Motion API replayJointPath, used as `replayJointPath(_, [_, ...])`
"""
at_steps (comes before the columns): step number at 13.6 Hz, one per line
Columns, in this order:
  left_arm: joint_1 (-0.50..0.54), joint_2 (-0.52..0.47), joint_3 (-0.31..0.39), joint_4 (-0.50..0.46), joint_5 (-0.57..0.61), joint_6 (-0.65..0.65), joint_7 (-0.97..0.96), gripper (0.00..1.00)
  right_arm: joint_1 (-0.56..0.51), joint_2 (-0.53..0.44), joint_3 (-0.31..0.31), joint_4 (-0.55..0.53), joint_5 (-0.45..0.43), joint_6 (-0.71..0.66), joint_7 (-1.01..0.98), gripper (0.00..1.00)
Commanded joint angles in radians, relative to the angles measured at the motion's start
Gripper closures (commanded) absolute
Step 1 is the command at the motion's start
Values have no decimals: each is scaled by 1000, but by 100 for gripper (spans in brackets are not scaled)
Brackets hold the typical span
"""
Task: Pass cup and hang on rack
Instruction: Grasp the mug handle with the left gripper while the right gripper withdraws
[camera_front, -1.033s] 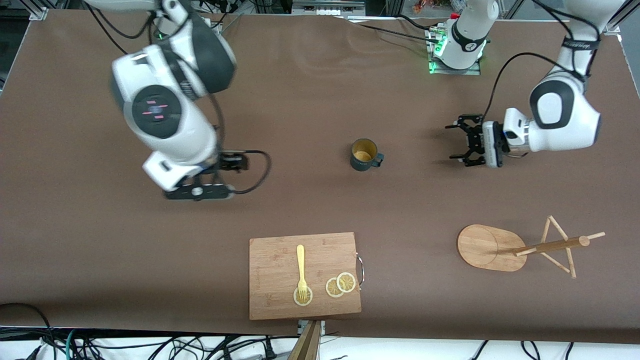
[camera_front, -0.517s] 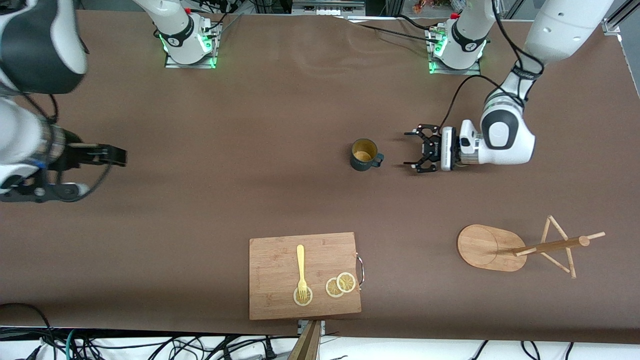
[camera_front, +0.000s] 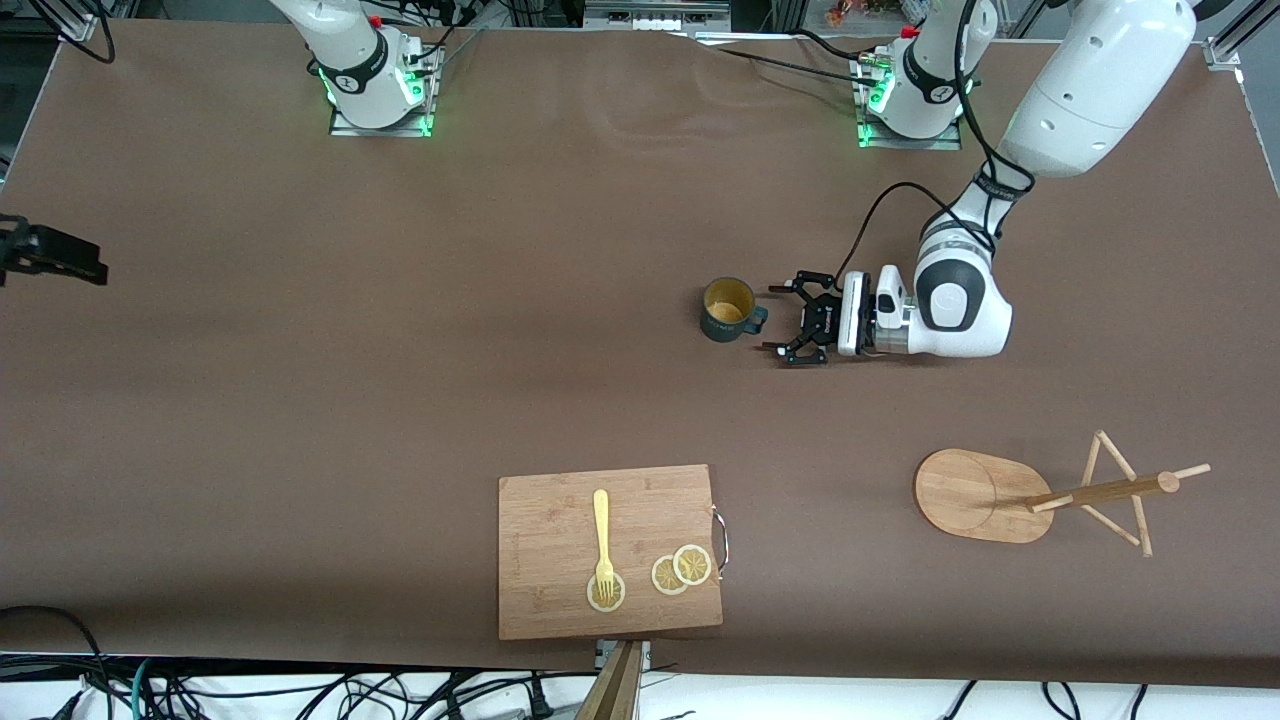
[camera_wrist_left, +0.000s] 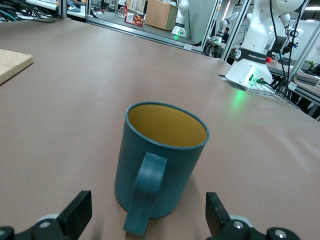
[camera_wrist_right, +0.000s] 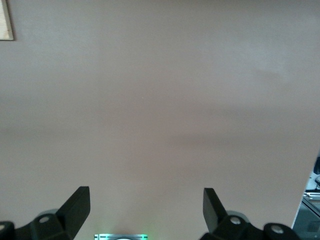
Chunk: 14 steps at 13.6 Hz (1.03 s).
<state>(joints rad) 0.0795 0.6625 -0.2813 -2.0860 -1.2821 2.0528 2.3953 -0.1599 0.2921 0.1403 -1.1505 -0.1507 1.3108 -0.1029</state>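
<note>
The handle faces my left gripper and leaves the wide mouth (camera_front: 729, 301) open, so the cup (camera_front: 723, 324) will slide mouth first over a peg when I hang it up.
The dark teal cup (camera_front: 727, 308) stands upright on the brown table, its yellowish inside showing and its handle (camera_front: 758, 320) pointing toward the left arm's end. My left gripper (camera_front: 777, 320) is open and low, right beside the handle, with a finger on each side of it and not touching. In the left wrist view the cup (camera_wrist_left: 160, 150) is close ahead, its handle (camera_wrist_left: 145, 192) facing my left gripper (camera_wrist_left: 146, 220). The bamboo rack (camera_front: 1040, 492) stands nearer the front camera, toward the left arm's end. My right gripper (camera_wrist_right: 145, 210) is open and empty over bare table.
A wooden cutting board (camera_front: 610, 550) with a yellow fork (camera_front: 602, 545) and lemon slices (camera_front: 680, 568) lies near the front edge. A dark part of the right arm (camera_front: 50, 255) shows at the right arm's end of the table.
My left gripper has moved along the table up to the cup's handle. The right arm has swung away toward its end of the table, almost out of the front view.
</note>
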Motion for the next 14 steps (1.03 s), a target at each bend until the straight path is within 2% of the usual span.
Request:
replayJointPath(1, [-15,29,-5,20,-46,4,80,0,-13,-143,-51,-188,16,50,-62,0])
replayJointPath(4, [-15,31,-30,20,-48,24,82,1,-12,-206,-65,-256,17,41,-70,0])
replayJointPath(5, [-15,31,-32,18,-48,27,82,24,-6,-214,-64,-261,19,21,-70,0])
replayJointPath(7, [-15,29,-35,18,-46,29,87,81,-6,-232,-73,-270,95,-1,-70,0])
replayJointPath(8, [-15,28,-35,18,-46,29,87,98,-6,-235,-88,-270,112,10,-66,0])
replayJointPath(10, [-9,26,-35,17,-43,29,87,100,-4,-229,-93,-273,128,38,-70,0])
replayJointPath(14, [35,11,-35,-18,-40,17,99,100,-9,-209,-94,-256,128,-7,-77,0])
